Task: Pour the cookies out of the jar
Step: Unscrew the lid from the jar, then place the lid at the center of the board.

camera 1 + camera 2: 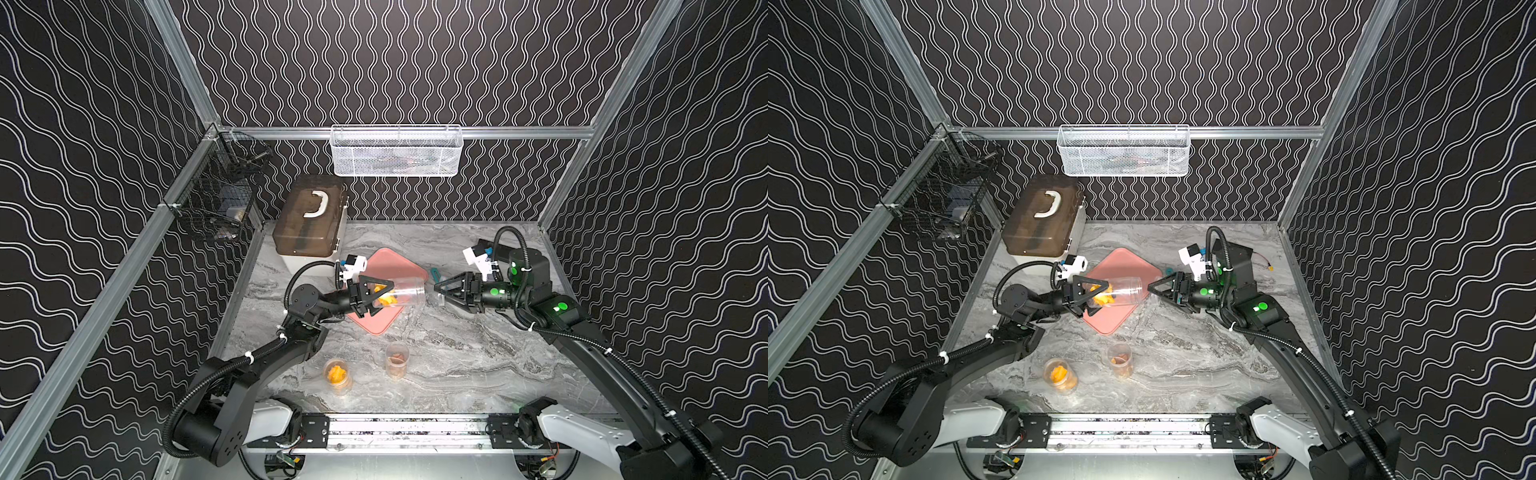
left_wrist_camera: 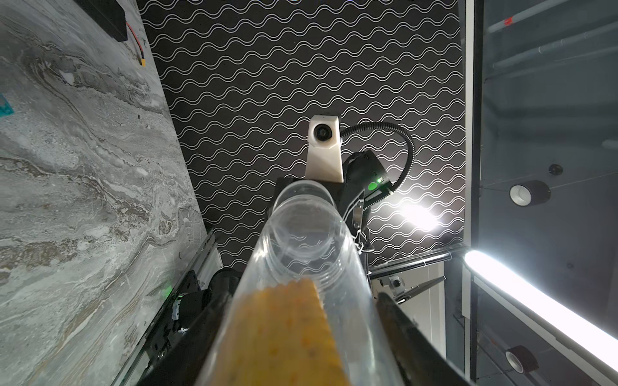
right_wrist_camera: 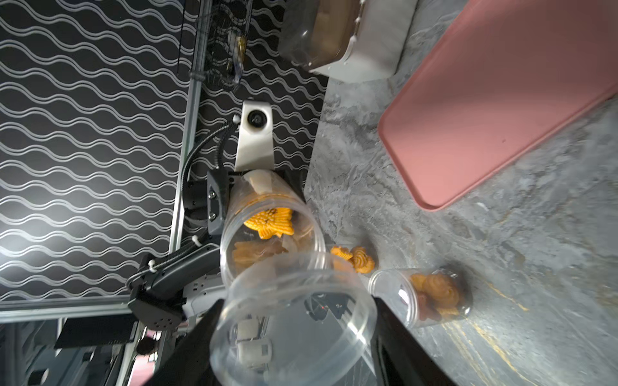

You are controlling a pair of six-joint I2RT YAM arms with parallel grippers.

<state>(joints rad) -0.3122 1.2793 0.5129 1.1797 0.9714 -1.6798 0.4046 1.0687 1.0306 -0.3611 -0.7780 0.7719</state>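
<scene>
My right gripper should keep going down and release the lid on the marble [image 1: 466, 340] lying open beside the tray, as the lid is clear of the jar's opening [image 1: 423, 291].
A clear jar [image 1: 405, 293] [image 1: 1125, 289] hangs roughly level above the pink tray [image 1: 376, 328] [image 1: 1113, 322], with my left gripper [image 1: 374, 297] [image 2: 301, 297] shut round its base end. Its open mouth faces my right gripper [image 1: 440, 291] [image 3: 296, 304]. The cookies [image 1: 384, 297] [image 3: 271, 222], mostly orange-yellow, are bunched inside the jar [image 3: 267, 234] [image 2: 301, 234] at the base end, and one [image 2: 287, 334] shows large at the bottom middle of the left wrist view. My right gripper is shut on the clear round lid [image 3: 291, 334], a short way off the jar's mouth.
Two other clear jars with cookies [image 1: 337, 376] [image 1: 397, 359] stand near the table's front. A brown-lidded box [image 1: 309, 220] sits at the back left. A white mesh basket [image 1: 397, 149] and a black wire basket [image 1: 224, 195] hang on the walls. A small teal item [image 1: 435, 274] lies beside the tray.
</scene>
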